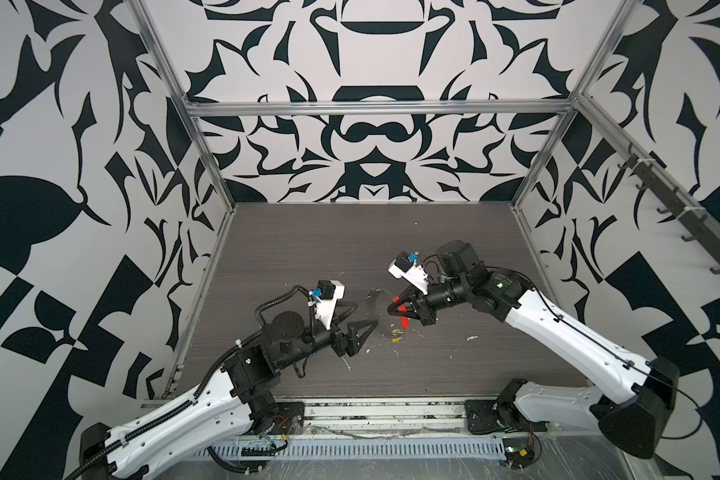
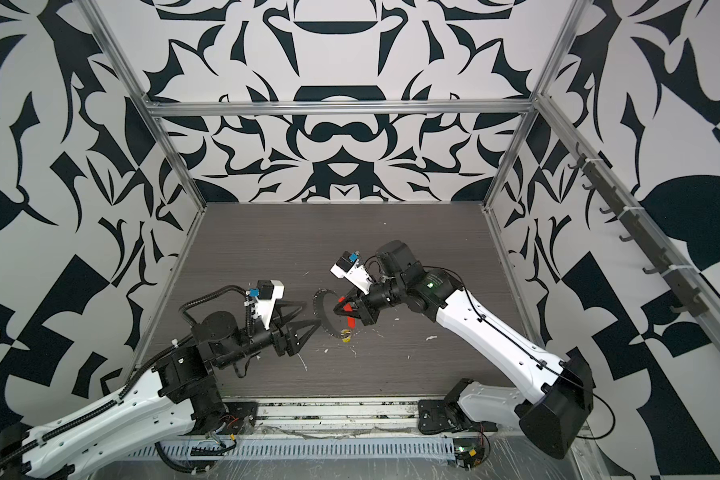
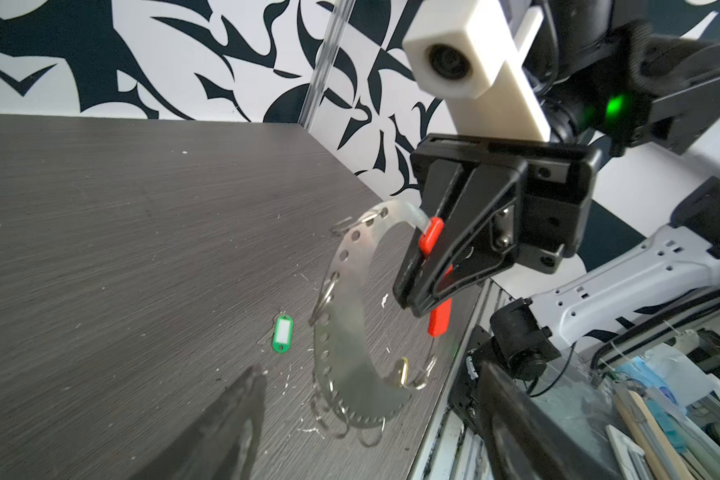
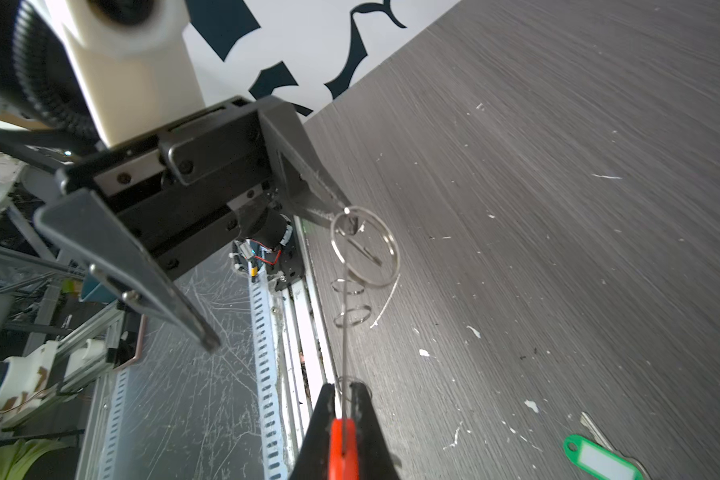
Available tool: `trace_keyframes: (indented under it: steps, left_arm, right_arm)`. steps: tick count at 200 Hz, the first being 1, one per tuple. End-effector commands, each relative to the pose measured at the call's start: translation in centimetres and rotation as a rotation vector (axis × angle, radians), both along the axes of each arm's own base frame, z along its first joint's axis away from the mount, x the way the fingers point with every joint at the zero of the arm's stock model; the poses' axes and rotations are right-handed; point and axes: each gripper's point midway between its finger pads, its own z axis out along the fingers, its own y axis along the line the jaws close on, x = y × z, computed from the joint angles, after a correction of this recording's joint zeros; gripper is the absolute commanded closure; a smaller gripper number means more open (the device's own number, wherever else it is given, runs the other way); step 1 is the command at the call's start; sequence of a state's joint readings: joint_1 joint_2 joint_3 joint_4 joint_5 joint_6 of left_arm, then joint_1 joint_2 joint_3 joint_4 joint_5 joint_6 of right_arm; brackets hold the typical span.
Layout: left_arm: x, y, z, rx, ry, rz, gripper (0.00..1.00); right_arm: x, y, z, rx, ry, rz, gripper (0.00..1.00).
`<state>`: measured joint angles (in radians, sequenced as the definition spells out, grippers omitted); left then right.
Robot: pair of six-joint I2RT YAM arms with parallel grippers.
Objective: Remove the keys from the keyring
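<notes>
Next, I take the metal crescent with my left gripper, because my right gripper is closed on the red sleeve (image 1: 405,323) above the yellow tag. That will free my right gripper for the key.
The keyring (image 3: 341,332) is a crescent of perforated metal with several small split rings and a red sleeve (image 3: 431,235). My right gripper (image 3: 404,299) is shut on that sleeve and holds the keyring up over the table, seen in both top views (image 1: 389,309) (image 2: 335,309). A yellow tag (image 3: 404,370) hangs from the lower end (image 1: 397,332). A key with a green tag (image 3: 283,334) lies loose on the table (image 4: 599,455). My left gripper (image 4: 279,276) is open beside the keyring (image 1: 366,316), one fingertip (image 4: 348,214) at a large split ring (image 4: 364,247).
White paint flecks (image 4: 472,331) dot the dark wood-grain table (image 1: 308,249). Along the table's front edge runs a metal rail (image 1: 391,411), where both arm bases sit. Frame posts (image 1: 213,166) and patterned walls enclose the other sides.
</notes>
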<state>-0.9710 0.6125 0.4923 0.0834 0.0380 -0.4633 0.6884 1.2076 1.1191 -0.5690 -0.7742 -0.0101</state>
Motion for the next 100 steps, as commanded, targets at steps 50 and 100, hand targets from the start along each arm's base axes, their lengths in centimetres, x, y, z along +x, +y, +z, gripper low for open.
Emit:
trace_keyframes:
  steps: [50,100]
  left_arm:
    - [-1.0,-1.0,2.0,-0.093,-0.018,-0.139,0.39]
    - [-0.5,-1.3,2.9,-0.131,-0.022,-0.134,0.77]
  right_arm:
    - [-2.1,0.5,3.1,0.14,-0.022,0.132,1.0]
    - [-1.4,1.0,2.4,0.143,0.01,0.101,1.0]
